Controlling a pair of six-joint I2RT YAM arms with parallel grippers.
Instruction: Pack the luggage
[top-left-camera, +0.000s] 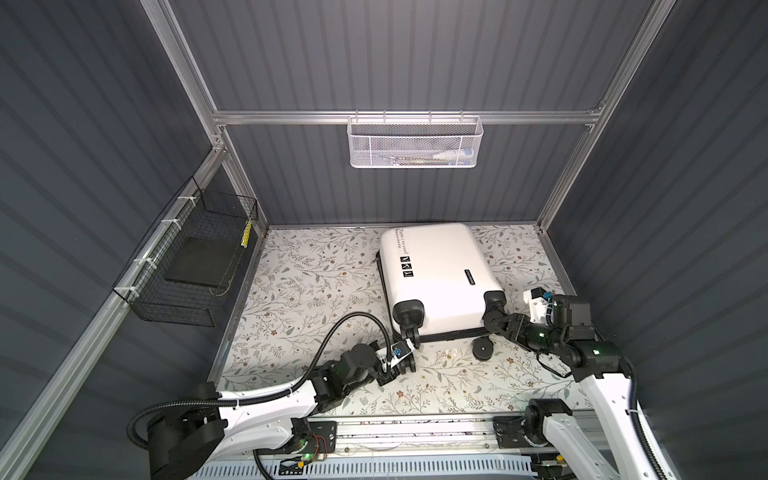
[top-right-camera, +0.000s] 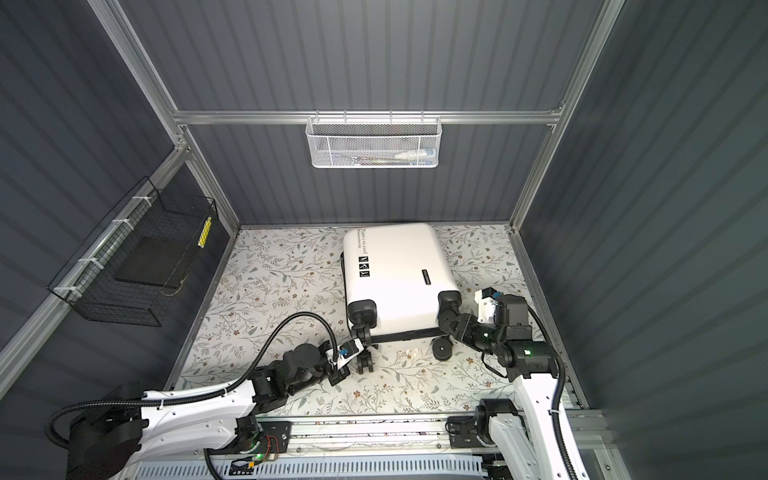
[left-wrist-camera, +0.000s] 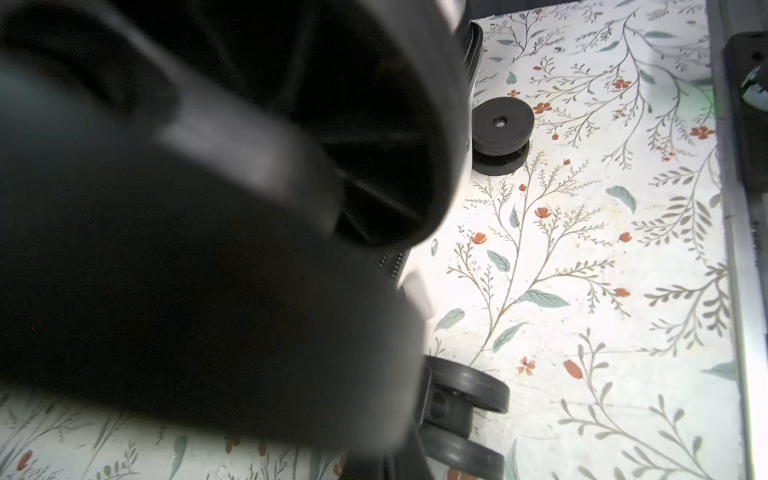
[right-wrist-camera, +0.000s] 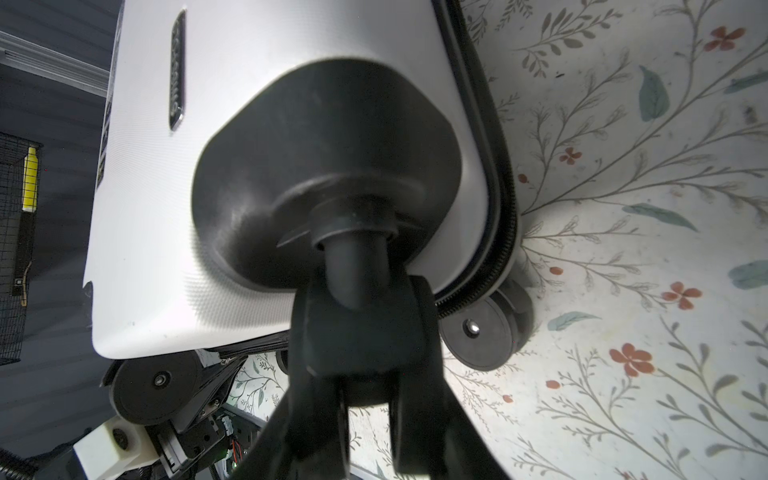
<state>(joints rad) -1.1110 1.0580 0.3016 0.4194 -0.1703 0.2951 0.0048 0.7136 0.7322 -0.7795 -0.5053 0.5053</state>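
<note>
The suitcase is braced by the right gripper at its upper wheel (top-left-camera: 494, 302), so my left gripper should keep pulling the zipper along the suitcase's front edge (top-left-camera: 449, 334) until it gets near that wheel.
The luggage (top-left-camera: 436, 270) (top-right-camera: 395, 270) is a white hard-shell suitcase lying closed and flat on the floral tabletop, with its black wheels toward the front. My right gripper (top-left-camera: 496, 320) (right-wrist-camera: 361, 374) is shut on the upper right wheel (right-wrist-camera: 357, 266), one finger on each side of the caster. My left gripper (top-left-camera: 397, 369) sits low beside the lower left wheel (left-wrist-camera: 465, 415) and is shut. Whether it touches that wheel cannot be told. In the left wrist view a dark, blurred wheel housing (left-wrist-camera: 208, 208) fills most of the picture and hides the jaws.
A white mesh basket (top-left-camera: 413, 143) with small items hangs on the back rail. A black wire basket (top-left-camera: 187, 266) holding a dark flat pad is fixed to the left wall. The lower right wheel (top-left-camera: 482, 349) rests on the table. Metal rails border the table.
</note>
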